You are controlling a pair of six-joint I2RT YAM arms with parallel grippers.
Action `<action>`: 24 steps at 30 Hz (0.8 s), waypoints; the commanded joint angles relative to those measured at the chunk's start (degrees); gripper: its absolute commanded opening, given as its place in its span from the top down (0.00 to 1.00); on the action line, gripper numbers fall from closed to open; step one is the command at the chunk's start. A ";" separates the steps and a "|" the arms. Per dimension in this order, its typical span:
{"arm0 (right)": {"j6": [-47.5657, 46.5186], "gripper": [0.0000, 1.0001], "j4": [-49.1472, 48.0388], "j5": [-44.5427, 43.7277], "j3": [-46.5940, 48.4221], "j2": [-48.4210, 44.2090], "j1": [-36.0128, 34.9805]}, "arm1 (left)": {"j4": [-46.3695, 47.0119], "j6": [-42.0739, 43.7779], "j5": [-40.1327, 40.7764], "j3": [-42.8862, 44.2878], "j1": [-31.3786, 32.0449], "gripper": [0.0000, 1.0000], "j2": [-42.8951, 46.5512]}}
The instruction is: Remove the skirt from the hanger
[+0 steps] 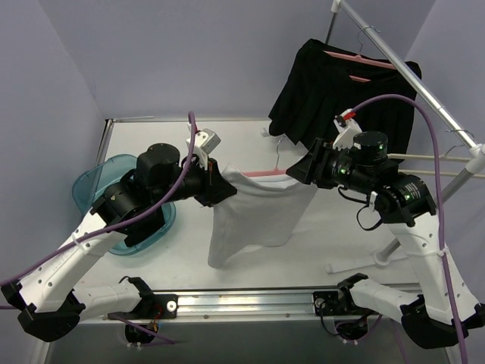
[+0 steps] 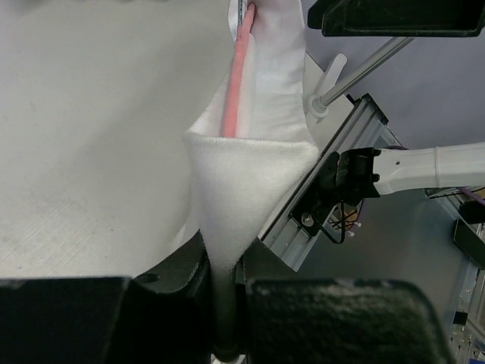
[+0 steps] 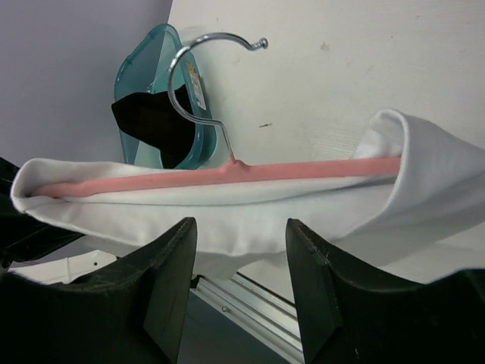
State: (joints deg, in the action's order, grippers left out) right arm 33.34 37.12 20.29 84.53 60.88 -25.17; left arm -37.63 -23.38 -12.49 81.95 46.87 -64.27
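My left gripper will pull, and the white skirt should slide off whole and leave the pink hanger behind, because the waist gapes along the bar.
A white skirt hangs from a pink hanger held up over the table between my two arms. My left gripper is shut on the skirt's left waist corner; in the left wrist view the cloth narrows into the closed jaws, with the pink bar beyond. My right gripper stands open at the skirt's right end. In the right wrist view its fingers are spread just below the skirt, gripping nothing. The hanger runs across above them, its metal hook pointing up.
A teal basin holding something dark sits at the table's left, under my left arm. A black garment hangs on the metal rack at the back right. The rack's white foot stands on the table near the right arm's base.
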 commanded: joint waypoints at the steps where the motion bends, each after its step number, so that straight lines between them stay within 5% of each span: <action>1: -1.96 0.54 -4.08 0.97 -0.07 0.81 -0.40 | 5.37 -1.50 -2.97 -0.39 0.15 0.98 1.17; 8: -5.04 0.55 -2.41 1.42 2.48 4.33 -0.67 | 6.96 -3.69 -4.91 -2.32 0.24 0.98 1.78; 24: -1.27 0.62 -12.59 2.56 -10.00 2.22 -1.81 | 9.42 -6.42 -5.79 -3.91 0.24 0.98 3.36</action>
State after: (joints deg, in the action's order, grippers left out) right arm 31.24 29.34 21.96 75.53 63.72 -26.17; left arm -34.61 -28.21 -16.99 76.29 46.94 -62.41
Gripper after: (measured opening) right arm 0.387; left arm 0.156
